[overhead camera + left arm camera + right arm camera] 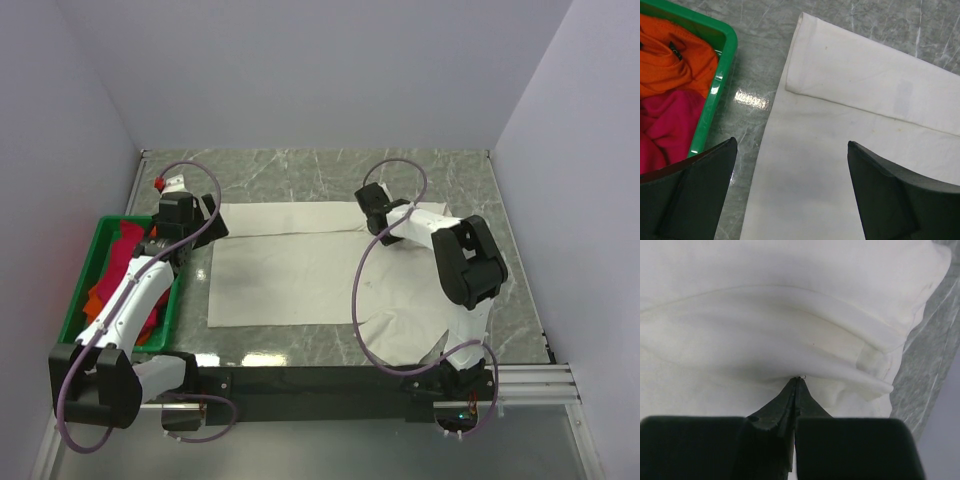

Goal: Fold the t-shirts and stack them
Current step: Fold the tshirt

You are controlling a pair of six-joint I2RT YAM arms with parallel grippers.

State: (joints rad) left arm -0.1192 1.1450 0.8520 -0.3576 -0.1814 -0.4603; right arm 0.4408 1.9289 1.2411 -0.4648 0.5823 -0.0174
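Note:
The folded part of the t-shirt lies rumpled (840,337) past the spot where my right gripper pinches it. I should open my fingers, lift clear and grip the folded part's edge nearer to its rumpled end (867,379).
A large cream t-shirt (300,270) lies spread flat mid-table, its far strip folded over toward me. My left gripper (203,236) hovers open above the shirt's far left corner; in the left wrist view the left gripper (791,143) has the flat cream t-shirt (865,90) beneath its wide jaws. My right gripper (376,226) is at the folded strip's right end. In the right wrist view the right gripper (797,380) is shut, its tips pinching a raised fold of the cream t-shirt (790,315). An orange t-shirt (670,65) and a crimson-pink t-shirt (665,125) lie crumpled in the crate.
A green plastic crate (105,222) stands at the table's left side, close to my left arm; its rim (730,45) is just left of the cream shirt. Purple cables loop over both arms. Grey walls close in the marbled table on three sides.

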